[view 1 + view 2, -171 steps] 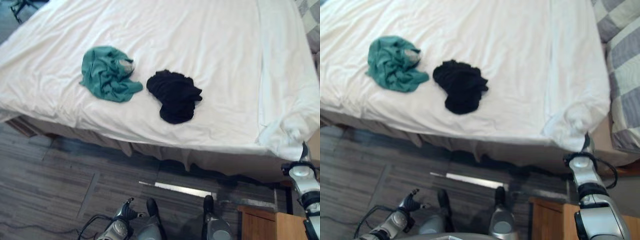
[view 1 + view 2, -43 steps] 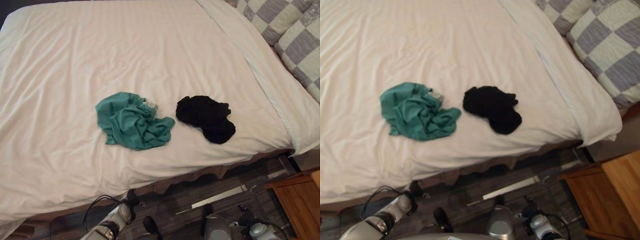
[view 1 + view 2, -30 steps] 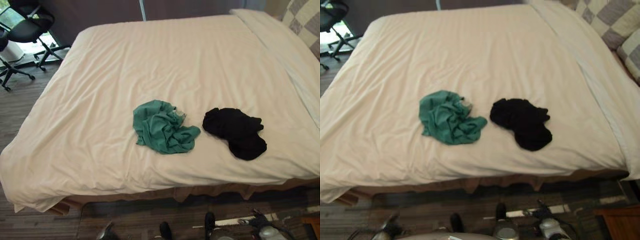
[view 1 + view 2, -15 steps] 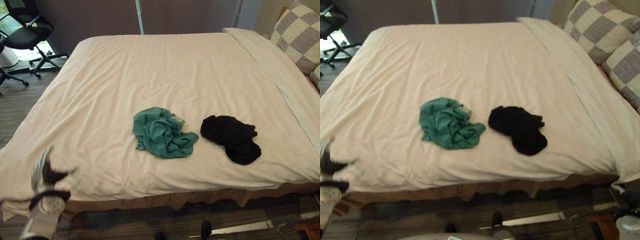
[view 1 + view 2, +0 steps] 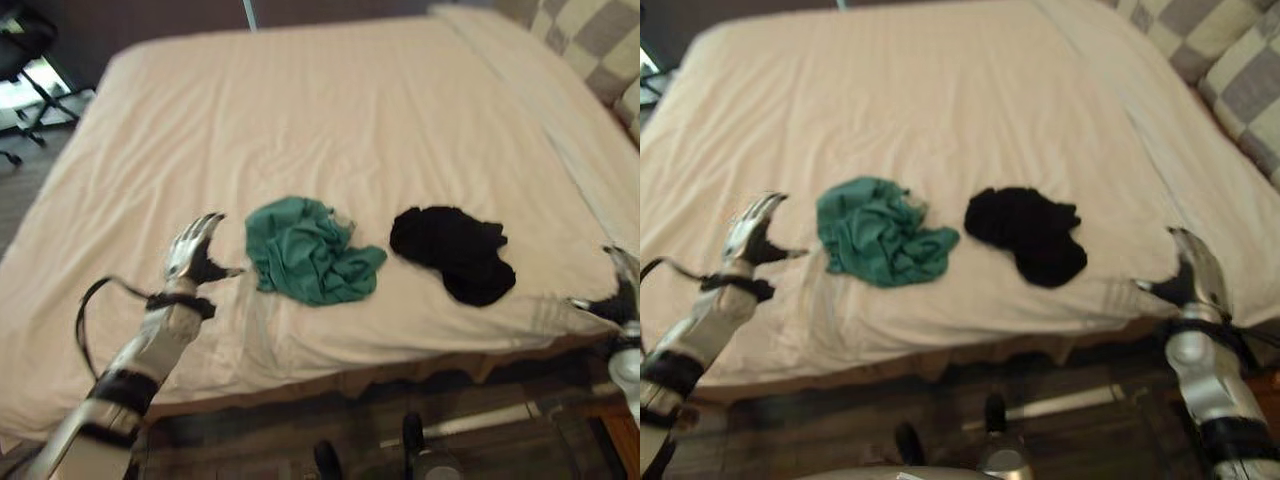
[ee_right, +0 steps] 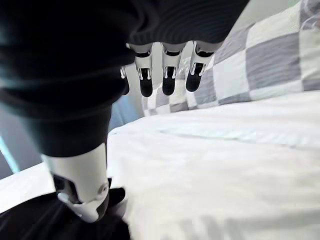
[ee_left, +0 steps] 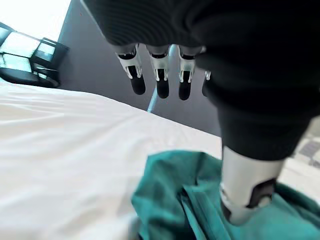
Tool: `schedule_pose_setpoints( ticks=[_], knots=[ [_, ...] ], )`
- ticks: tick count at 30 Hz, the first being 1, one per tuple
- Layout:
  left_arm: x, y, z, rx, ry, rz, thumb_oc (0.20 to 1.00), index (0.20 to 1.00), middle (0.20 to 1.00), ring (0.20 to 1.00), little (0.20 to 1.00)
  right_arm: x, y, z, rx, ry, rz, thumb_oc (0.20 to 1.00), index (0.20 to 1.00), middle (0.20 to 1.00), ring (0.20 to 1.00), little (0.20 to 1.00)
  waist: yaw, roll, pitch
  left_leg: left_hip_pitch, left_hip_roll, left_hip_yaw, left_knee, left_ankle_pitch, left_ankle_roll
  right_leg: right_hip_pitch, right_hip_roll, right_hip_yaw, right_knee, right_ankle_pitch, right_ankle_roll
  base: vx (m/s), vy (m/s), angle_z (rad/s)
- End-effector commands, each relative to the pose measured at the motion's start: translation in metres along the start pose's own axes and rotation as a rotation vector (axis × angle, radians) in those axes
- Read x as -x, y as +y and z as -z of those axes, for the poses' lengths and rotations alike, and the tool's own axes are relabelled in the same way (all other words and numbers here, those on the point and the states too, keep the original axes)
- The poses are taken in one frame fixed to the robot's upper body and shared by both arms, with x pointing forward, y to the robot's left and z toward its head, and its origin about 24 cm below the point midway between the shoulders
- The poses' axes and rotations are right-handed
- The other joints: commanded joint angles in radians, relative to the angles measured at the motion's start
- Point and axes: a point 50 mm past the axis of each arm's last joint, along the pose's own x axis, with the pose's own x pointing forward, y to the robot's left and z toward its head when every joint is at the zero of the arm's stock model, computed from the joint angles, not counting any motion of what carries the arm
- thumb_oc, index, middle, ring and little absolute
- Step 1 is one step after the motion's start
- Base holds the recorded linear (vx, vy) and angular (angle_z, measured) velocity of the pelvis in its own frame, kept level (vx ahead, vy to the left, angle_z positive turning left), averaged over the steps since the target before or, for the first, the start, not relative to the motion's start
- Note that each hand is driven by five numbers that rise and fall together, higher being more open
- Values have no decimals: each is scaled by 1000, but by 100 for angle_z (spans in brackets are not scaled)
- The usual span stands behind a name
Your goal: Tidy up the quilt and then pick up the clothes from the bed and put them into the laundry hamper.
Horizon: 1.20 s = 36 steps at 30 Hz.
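I expect the black garment (image 5: 447,244) to hang down in a long limp drape when I carry it, because it lies bunched with a loose lobe (image 5: 482,284) spilling out.
A cream quilt (image 5: 330,110) lies spread flat over the bed. On its near half a crumpled teal garment (image 5: 310,252) sits just left of a bunched black garment (image 5: 452,252). My left hand (image 5: 195,250) hovers over the quilt a short way left of the teal garment, open, fingers straight. In the left wrist view its fingers (image 7: 159,80) point past the teal garment (image 7: 200,200), touching nothing. My right hand (image 5: 1195,268) is raised at the bed's near right edge, right of the black garment, open and holding nothing. The right wrist view has the black garment (image 6: 45,222) beside the thumb.
Grey-and-white checked pillows (image 5: 590,50) lie at the head of the bed, far right. An office chair (image 5: 25,40) stands on the floor beyond the bed's far left corner. Dark plank floor (image 5: 300,430) runs along the near edge of the bed.
Both hands have risen from below the bed's edge to over the quilt, left hand nearing the teal garment, right hand nearing the black one. The camera has shifted; the clothes lie as before.
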Motion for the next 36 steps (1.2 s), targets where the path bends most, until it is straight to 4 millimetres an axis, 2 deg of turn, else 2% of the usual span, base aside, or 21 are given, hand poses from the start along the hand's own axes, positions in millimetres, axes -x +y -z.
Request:
schedule_pose_setpoints(
  ticks=[1, 2, 3, 7, 8, 9, 10, 13, 16, 19, 20, 21, 23, 24, 26, 27, 29, 30, 31, 33, 36],
  knots=[
    [-22, 35, -2, -60, 13, -132, 1000, 1000, 1000, 1000, 1000, -19, -22, -27, -15, -123, 114, 1000, 1000, 1000, 1000, 1000, -8, -44, 37, 51, 71, 34, 1, -45, -89, 12, -66, 61, 13, -13, 83, -130, -14, -19],
    [-32, 34, -11, -91, 2, -118, 1000, 1000, 1000, 1000, 1000, -22, -18, -42, -44, -176, 107, 1000, 1000, 1000, 1000, 1000, -20, -38, 54, 28, 70, 41, 1, -37, -90, -19, -64, 70, 16, -5, 84, -54, -6, -16],
    [-33, 34, -12, -91, 0, -119, 1000, 1000, 1000, 1000, 1000, -23, -18, -42, -45, -175, 109, 1000, 1000, 1000, 1000, 1000, -18, -38, 53, 25, 70, 42, 1, -37, -90, -23, -64, 72, 17, -5, 84, -84, -13, -10],
    [-51, 30, -23, -207, 4, -72, 1000, 1000, 1000, 1000, 1000, -25, -12, -74, -105, -307, 87, 1000, 1000, 1000, 1000, 1000, -44, -32, 92, -36, 74, 64, 1, -16, -94, -94, -60, 88, 14, 21, 93, -62, -11, -20],
    [-52, 27, -21, -223, 19, -50, 896, 896, 896, 896, 896, -26, -11, -78, -110, -320, 82, 1000, 1000, 1000, 1000, 1000, -48, -32, 95, -44, 74, 67, 1, -13, -94, -104, -60, 91, 13, 26, 94, -21, 0, -17],
    [-53, 27, -22, -223, 18, -51, 269, 269, 269, 269, 269, -26, -11, -78, -110, -319, 83, 1000, 1000, 1000, 1000, 1000, -46, -32, 94, -46, 74, 68, 1, -12, -94, -106, -60, 92, 13, 27, 94, -20, 9, -17],
    [-53, 19, -19, -239, 41, -13, 200, 200, 200, 200, 200, -27, -9, -84, -117, -344, 72, 1000, 1000, 1000, 1000, 1000, -52, -34, 97, -58, 75, 74, 1, -10, -95, -117, -58, 94, 9, 31, 97, -26, 3, -15],
    [-48, -8, -15, -285, 66, 134, 200, 200, 200, 200, 200, -34, -12, -97, -92, -404, 63, 1000, 1000, 1000, 1000, 1000, -51, -38, 95, -74, 83, 87, 1, -5, -101, -138, -59, 89, 5, 42, 102, -14, -4, -13],
    [-41, -22, -11, -235, 80, 178, 200, 200, 200, 200, 200, -38, -15, -100, -49, -423, 67, 1000, 1000, 1000, 1000, 1000, -42, -39, 94, -72, 84, 79, 1, -4, -102, -133, -61, 81, 5, 41, 100, -1, -25, -4],
    [-24, -41, -7, -123, 81, 214, 200, 200, 200, 200, 200, -46, -25, -103, 67, -450, 90, 1000, 1000, 1000, 1000, 1000, -15, -39, 91, -66, 85, 63, 1, -2, -104, -118, -65, 65, 8, 37, 95, -7, -52, 7],
    [-8, -53, 3, -35, 106, 227, 200, 200, 200, 200, 200, -53, -31, -106, 114, -458, 109, 1000, 1000, 1000, 1000, 1000, 12, -40, 91, -65, 82, 51, 1, -1, -105, -110, -67, 55, 8, 35, 92, -6, -60, 15],
    [-8, -53, 4, -33, 109, 227, 200, 200, 200, 200, 200, -53, -31, -106, 114, -461, 107, 1000, 1000, 1000, 1000, 1000, 8, -40, 91, -65, 82, 50, 1, -1, -105, -110, -67, 54, 8, 35, 92, -14, -61, 14],
    [6, -58, 10, 61, 130, 215, 200, 200, 200, 200, 200, -60, -34, -107, 135, -449, 113, 1000, 1000, 1000, 1000, 1000, 35, -38, 93, -67, 80, 38, 1, 2, -107, -104, -70, 44, 8, 35, 89, -17, -47, 20],
    [15, -60, 17, 109, 153, 207, 200, 200, 200, 200, 200, -65, -35, -108, 146, -442, 112, 1000, 1000, 1000, 1000, 1000, 44, -36, 93, -69, 79, 31, 1, 4, -107, -102, -71, 39, 6, 35, 87, -21, -60, 24],
    [39, -62, 31, 251, 204, 162, 200, 200, 200, 200, 200, -75, -34, -102, 165, -385, 93, 1000, 1000, 1000, 1000, 1000, 88, -29, 99, -76, 73, 12, 1, 11, -110, -96, -75, 24, 3, 35, 83, -26, -70, 18],
    [39, -62, 31, 253, 208, 161, 200, 200, 200, 200, 200, -76, -34, -103, 165, -389, 92, 1000, 1000, 1000, 1000, 1000, 84, -29, 99, -76, 73, 12, 1, 11, -110, -96, -75, 23, 3, 35, 83, -26, -59, 16],
    [57, -68, 39, 394, 266, 126, 200, 200, 200, 200, 200, -82, -31, -90, 164, -310, 66, 1000, 1000, 1000, 1000, 1000, 109, -22, 103, -83, 70, -2, 1, 16, -110, -95, -78, 13, 3, 35, 80, -13, -32, 19],
    [58, -68, 40, 395, 268, 125, 200, 200, 200, 200, 200, -83, -30, -91, 163, -313, 65, 1000, 1000, 1000, 1000, 1000, 107, -22, 103, -83, 70, -2, 1, 16, -110, -95, -78, 13, 3, 35, 80, -13, -41, 27],
    [74, -67, 48, 541, 323, 51, 200, 200, 200, 200, 200, -88, -23, -76, 169, -225, 14, 1000, 1000, 1000, 1000, 1000, 130, -11, 109, -91, 65, -16, 1, 21, -111, -91, -81, 2, 3, 34, 76, -19, -38, 25],
    [81, -62, 51, 655, 347, -34, 200, 200, 200, 200, 200, -91, -13, -56, 213, -129, -70, 1000, 1000, 1000, 1000, 1000, 152, -3, 113, -99, 61, -33, 1, 27, -113, -87, -87, -12, 3, 33, 75, -25, -40, 27],
    [86, -54, 49, 767, 313, -70, 200, 200, 200, 200, 200, -93, -6, -28, 297, 14, -203, 1000, 1000, 1000, 1000, 1000, 179, 10, 113, -108, 57, -57, 1, 33, -116, -76, -95, -42, 2, 31, 75, -13, -24, 30]
  ],
)
